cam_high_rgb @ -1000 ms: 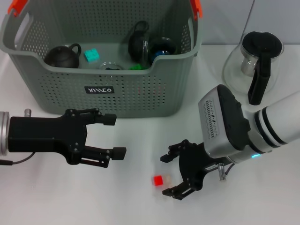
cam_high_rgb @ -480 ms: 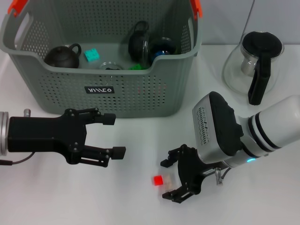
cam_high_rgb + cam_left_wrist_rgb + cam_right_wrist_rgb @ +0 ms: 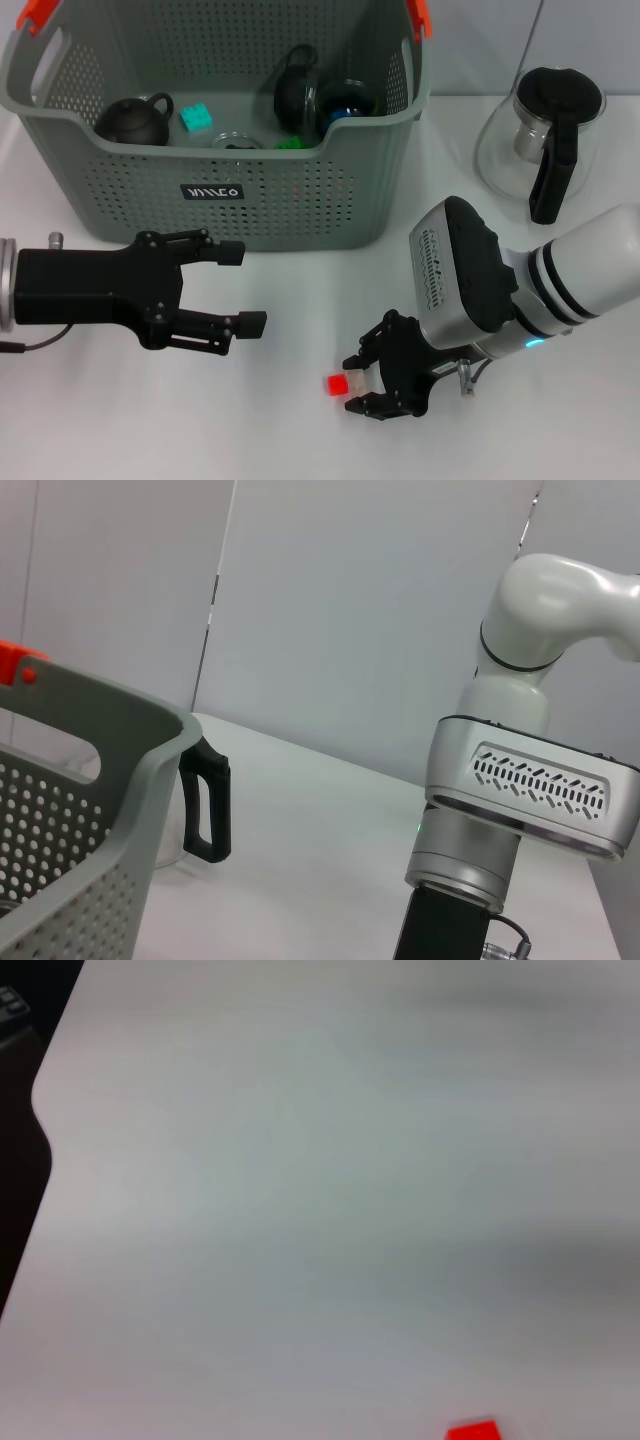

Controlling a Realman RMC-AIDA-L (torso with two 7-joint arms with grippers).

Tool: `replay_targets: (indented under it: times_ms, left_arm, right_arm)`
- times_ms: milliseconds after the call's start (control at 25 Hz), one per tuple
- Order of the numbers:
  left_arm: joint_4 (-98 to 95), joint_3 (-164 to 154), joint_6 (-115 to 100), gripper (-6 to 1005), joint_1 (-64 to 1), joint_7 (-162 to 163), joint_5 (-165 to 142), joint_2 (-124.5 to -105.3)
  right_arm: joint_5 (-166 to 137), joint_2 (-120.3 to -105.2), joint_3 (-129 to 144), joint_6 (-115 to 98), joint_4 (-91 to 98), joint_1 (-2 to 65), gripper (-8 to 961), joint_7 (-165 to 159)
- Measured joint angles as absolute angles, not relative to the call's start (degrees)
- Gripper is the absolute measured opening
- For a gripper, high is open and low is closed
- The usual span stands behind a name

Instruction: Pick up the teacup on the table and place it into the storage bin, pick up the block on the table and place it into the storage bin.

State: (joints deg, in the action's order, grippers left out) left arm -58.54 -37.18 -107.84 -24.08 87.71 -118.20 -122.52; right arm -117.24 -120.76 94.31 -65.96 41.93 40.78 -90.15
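Note:
Next, my right gripper moves back, since the red block (image 3: 337,385) lies just beyond its fingers, and my left gripper should grab the block from its own side (image 3: 333,386).
The small red block (image 3: 338,384) lies on the white table, near the front; the right wrist view shows it too (image 3: 472,1430). My right gripper (image 3: 353,384) is low over the table just right of the block, closing, the block just beyond its fingertips. Farther left, my left gripper (image 3: 245,288) hovers open and empty in front of the storage bin (image 3: 260,205), a grey perforated basket with orange clips. Inside the bin lie a dark teacup (image 3: 297,95), a second dark cup (image 3: 348,100) and a round black pot (image 3: 135,122). No teacup shows on the table.
A teal block (image 3: 196,117) and a green block (image 3: 290,143) lie in the bin. A glass pitcher (image 3: 545,135) with a black handle (image 3: 205,800) stands at the back right. The left wrist view shows the bin's rim (image 3: 100,720) and my right arm (image 3: 520,800).
My right gripper has dropped beside the red block, and its fingers have narrowed just short of it. The left arm has barely moved.

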Motion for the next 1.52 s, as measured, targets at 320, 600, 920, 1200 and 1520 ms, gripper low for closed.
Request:
replay_targets:
  times_ms: [320,600,920,1200,1520]
  left_arm:
    - [-58.54,-36.97,-107.84,871,-24.08,87.77,-118.21,-122.52]
    - [-58.54,-36.89,-107.84,868,-24.08,87.91,-118.21,-122.52]
    - [-58.54,-36.36,-107.85,865,-24.22,87.77,-118.18,-122.52]
    - [-58.42,-36.48,-107.75,862,-25.13,87.73,-118.13,-122.47]
    - [-57.19,-36.81,-107.59,858,-26.02,87.61,-118.59,-122.44]
  right_arm:
    - [-117.92,-119.95,92.32,-67.32,45.12,39.23,450,-91.97]
    - [-123.91,-119.20,77.56,-79.84,55.66,35.60,449,-96.37]
    - [-118.47,-119.75,56.62,-99.91,73.31,37.41,446,-112.51]
    - [-113.88,-118.33,50.27,-88.55,73.30,47.93,441,-121.99]
    - [-126.56,-118.59,54.77,-67.05,56.14,58.18,435,-117.07]
